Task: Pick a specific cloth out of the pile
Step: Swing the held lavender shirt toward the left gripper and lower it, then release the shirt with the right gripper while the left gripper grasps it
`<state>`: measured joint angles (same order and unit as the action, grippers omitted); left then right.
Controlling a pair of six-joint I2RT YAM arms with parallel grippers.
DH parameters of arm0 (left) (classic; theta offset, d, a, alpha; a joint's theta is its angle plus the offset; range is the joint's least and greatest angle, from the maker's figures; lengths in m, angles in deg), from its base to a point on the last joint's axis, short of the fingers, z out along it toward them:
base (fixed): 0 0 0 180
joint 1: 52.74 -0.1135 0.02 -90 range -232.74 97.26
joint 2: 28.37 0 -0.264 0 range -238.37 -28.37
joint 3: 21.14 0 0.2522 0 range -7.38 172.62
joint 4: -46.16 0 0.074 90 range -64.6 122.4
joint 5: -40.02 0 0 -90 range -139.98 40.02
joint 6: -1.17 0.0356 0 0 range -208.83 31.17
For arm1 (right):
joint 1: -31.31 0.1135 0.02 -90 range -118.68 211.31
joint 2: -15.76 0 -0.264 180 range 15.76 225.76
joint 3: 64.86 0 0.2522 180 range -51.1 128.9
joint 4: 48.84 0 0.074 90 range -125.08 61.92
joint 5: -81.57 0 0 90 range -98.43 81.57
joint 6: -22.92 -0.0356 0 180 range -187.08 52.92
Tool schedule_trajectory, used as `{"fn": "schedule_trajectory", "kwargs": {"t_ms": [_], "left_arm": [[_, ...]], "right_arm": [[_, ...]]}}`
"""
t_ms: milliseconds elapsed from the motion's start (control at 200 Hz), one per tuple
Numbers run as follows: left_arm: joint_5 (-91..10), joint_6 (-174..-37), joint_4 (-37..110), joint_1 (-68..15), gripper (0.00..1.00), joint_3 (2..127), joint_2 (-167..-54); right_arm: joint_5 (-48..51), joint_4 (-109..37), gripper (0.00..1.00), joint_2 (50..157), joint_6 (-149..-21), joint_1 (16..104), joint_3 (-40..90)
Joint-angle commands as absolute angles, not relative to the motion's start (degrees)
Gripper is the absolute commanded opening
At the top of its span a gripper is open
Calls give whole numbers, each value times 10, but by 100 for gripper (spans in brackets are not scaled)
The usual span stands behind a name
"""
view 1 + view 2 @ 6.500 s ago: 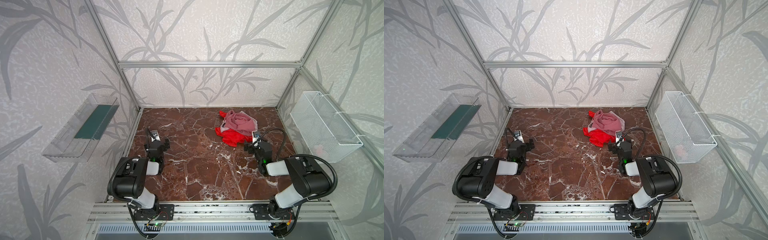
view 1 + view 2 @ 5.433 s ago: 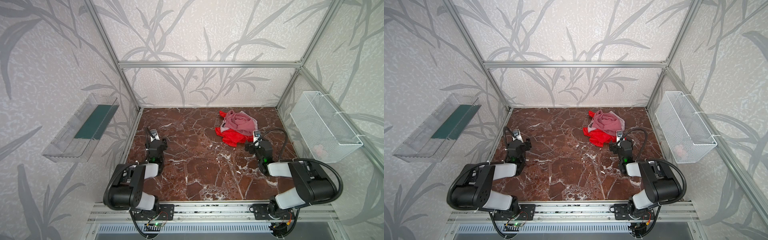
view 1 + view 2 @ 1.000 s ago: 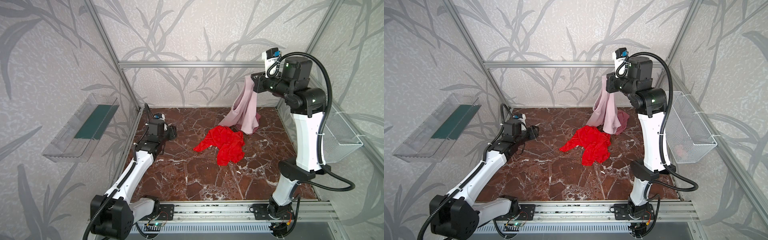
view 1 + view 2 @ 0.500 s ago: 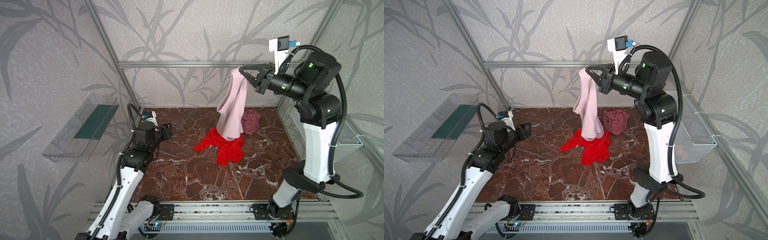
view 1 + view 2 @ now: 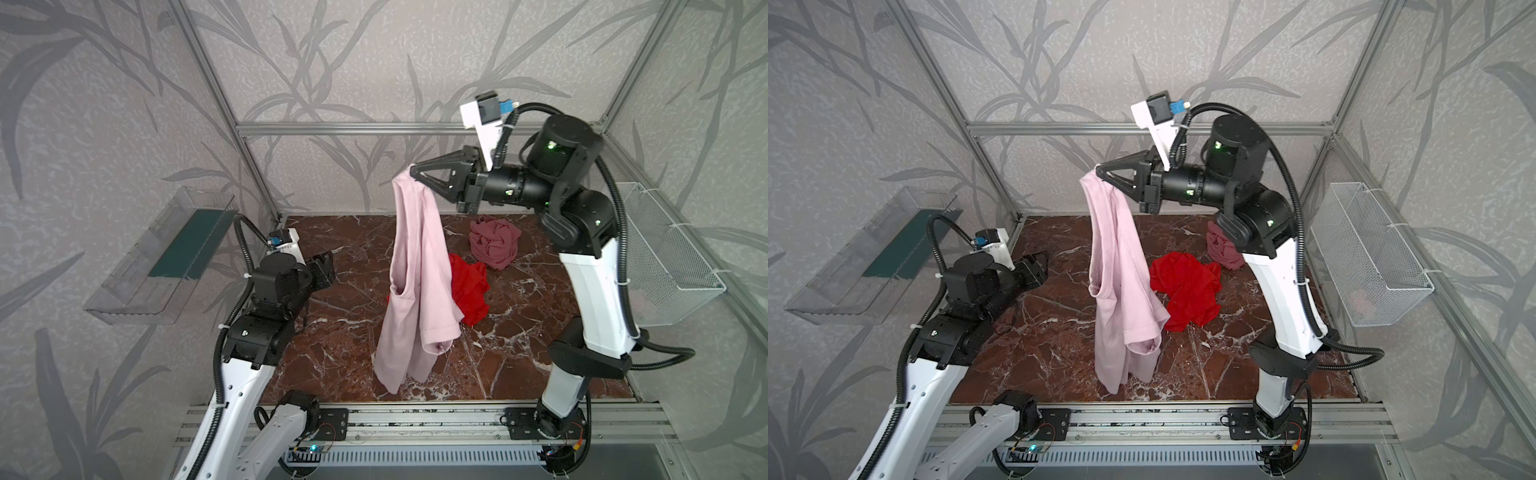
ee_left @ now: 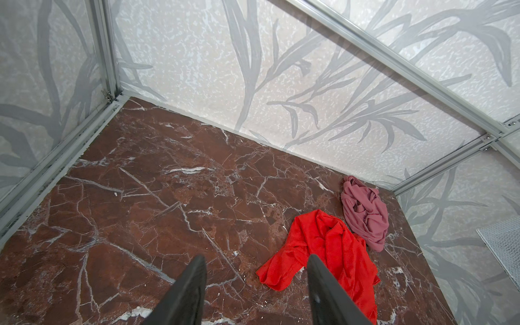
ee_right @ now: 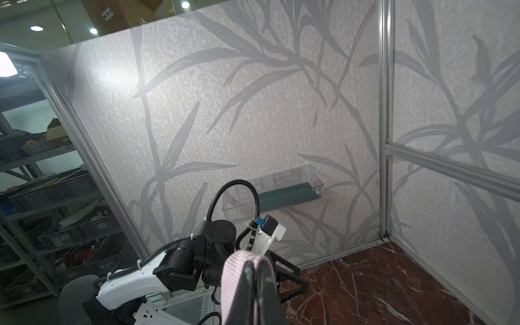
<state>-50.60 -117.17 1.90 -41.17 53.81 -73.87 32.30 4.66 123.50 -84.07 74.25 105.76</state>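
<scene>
The lilac-pink cloth (image 5: pixel 1124 292) is hanging clear of the red cloth, so my right gripper keeps bringing it down toward the open marble (image 5: pixel 1065 312) next to my left gripper and lets go there.
The pale lilac-pink cloth (image 5: pixel 415 282) (image 5: pixel 1121 282) hangs full length in mid-air, pinched at its top edge by my right gripper (image 5: pixel 414 173) (image 5: pixel 1099 169), which is raised high and points left. In the right wrist view the shut fingertips (image 7: pixel 254 267) show pink fabric (image 7: pixel 233 278) folded over them. What is left of the pile lies on the marble floor: a red cloth (image 5: pixel 467 286) (image 6: pixel 329 250) and a dusty-rose cloth (image 5: pixel 494 243) (image 6: pixel 365 216). My left gripper (image 5: pixel 326 270) (image 6: pixel 254 261) hovers open and empty at the left, facing the red cloth.
A clear wall tray with a green bottom (image 5: pixel 166 257) hangs on the left wall. A white wire basket (image 5: pixel 665 257) hangs on the right wall, something pale pink inside. Aluminium frame rails (image 5: pixel 415 129) border the red marble floor (image 5: pixel 353 307).
My right gripper has carried the pale cloth further left and toward the front, clear of the red cloth. The left arm has lifted and drawn back a little.
</scene>
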Motion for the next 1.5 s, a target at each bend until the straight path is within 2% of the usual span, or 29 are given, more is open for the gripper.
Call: {"fn": "schedule_trajectory", "kwargs": {"t_ms": [0, 195, 425, 745, 780, 810, 815, 825, 840, 880, 915, 960, 1090, 1235, 1345, 1494], "left_arm": [[-527, -1176, -21, -411, 55, 563, -716], [-548, -1174, -48, -411, 55, 565, -671], [-566, -1169, -71, -411, 55, 562, -643], [-549, -1176, -71, -411, 54, 545, -638], [-547, -1176, -69, -411, 54, 542, -638], [-545, -1176, -69, -411, 54, 541, -639], [-545, -1176, -69, -411, 54, 541, -639], [-544, -1176, -69, -411, 54, 541, -639], [-542, -1177, -70, -411, 54, 541, -641], [-537, -1178, -68, -411, 54, 541, -644], [-529, -1179, -66, -411, 53, 539, -647], [-517, -1179, -60, -411, 53, 535, -652], [-483, -1191, -30, -411, 53, 511, -670], [-449, -1204, 4, -409, 52, 470, -701], [-430, -1216, 25, -396, 50, 436, -732], [-454, -1226, 36, -344, 49, 392, -781]], "right_arm": [[294, 54, 0, 1277, -801, 789, 1076], [321, 1, 0, 1379, -850, 815, 1136], [348, -130, 0, 1453, -932, 820, 1113], [307, -198, 0, 1645, -1008, 829, 1134], [295, -202, 14, 1661, -1014, 829, 1136], [284, -206, 35, 1675, -1017, 828, 1134], [284, -206, 35, 1675, -1017, 828, 1134], [281, -205, 44, 1680, -1017, 828, 1133], [279, -205, 51, 1684, -1017, 827, 1133], [277, -202, 64, 1693, -1018, 823, 1131], [279, -200, 71, 1697, -1019, 817, 1127], [272, -195, 75, 1693, -1020, 810, 1116], [281, -218, 78, 1648, -1009, 785, 1044], [266, -190, 81, 1566, -944, 763, 960], [262, -235, 81, 1461, -926, 746, 795], [202, -319, 81, 1291, -901, 721, 523]]}}
